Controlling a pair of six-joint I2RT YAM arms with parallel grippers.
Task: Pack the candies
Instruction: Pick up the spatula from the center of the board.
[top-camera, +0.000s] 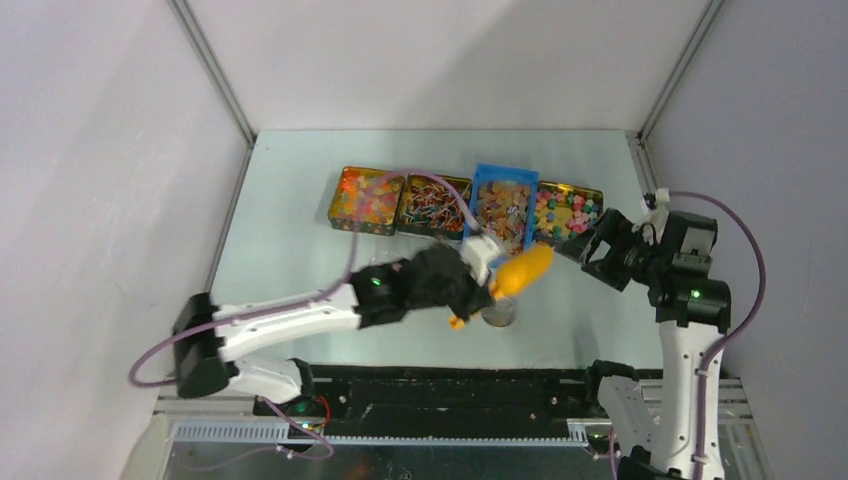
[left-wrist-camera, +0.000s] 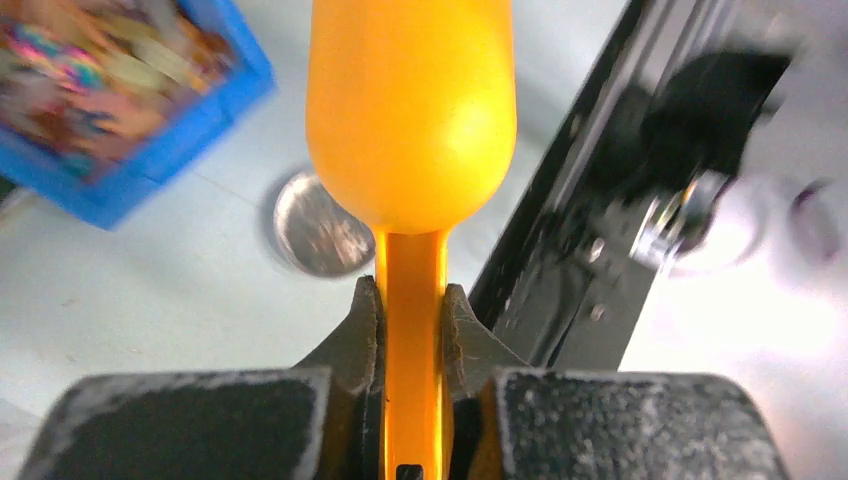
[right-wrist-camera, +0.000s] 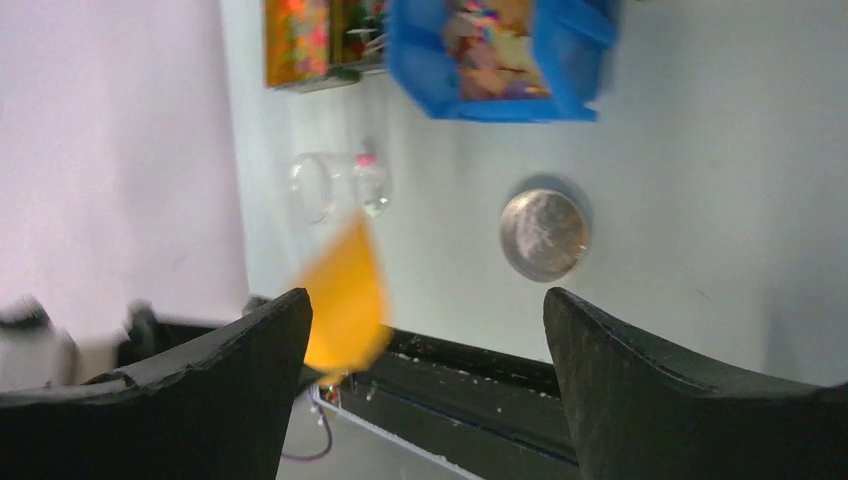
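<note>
The orange scoop's bowl (top-camera: 526, 268) points toward my right gripper, so my left gripper should turn the scoop and offer its handle's end (top-camera: 457, 322) to my right gripper.
The candies fill four containers in a row at the back: a tin of orange and red gummies (top-camera: 365, 200), a tin of lollipops (top-camera: 432, 205), a blue bin (top-camera: 503, 205) of mixed pieces and a tin of pastel sweets (top-camera: 568, 212). My left gripper (left-wrist-camera: 410, 290) is shut on the handle of an orange scoop (left-wrist-camera: 410, 110), held in the air just in front of the blue bin (left-wrist-camera: 120, 100). From above, the scoop (top-camera: 522, 270) points right and away from the left gripper (top-camera: 485, 275). My right gripper (right-wrist-camera: 425, 300) hangs open and empty to the scoop's right (top-camera: 583, 248).
A round silver lid (top-camera: 498, 315) lies on the table below the scoop, also seen in the left wrist view (left-wrist-camera: 320, 225) and the right wrist view (right-wrist-camera: 543, 235). A clear glass jar (right-wrist-camera: 340, 185) stands near it. The black rail (top-camera: 450, 385) runs along the near edge.
</note>
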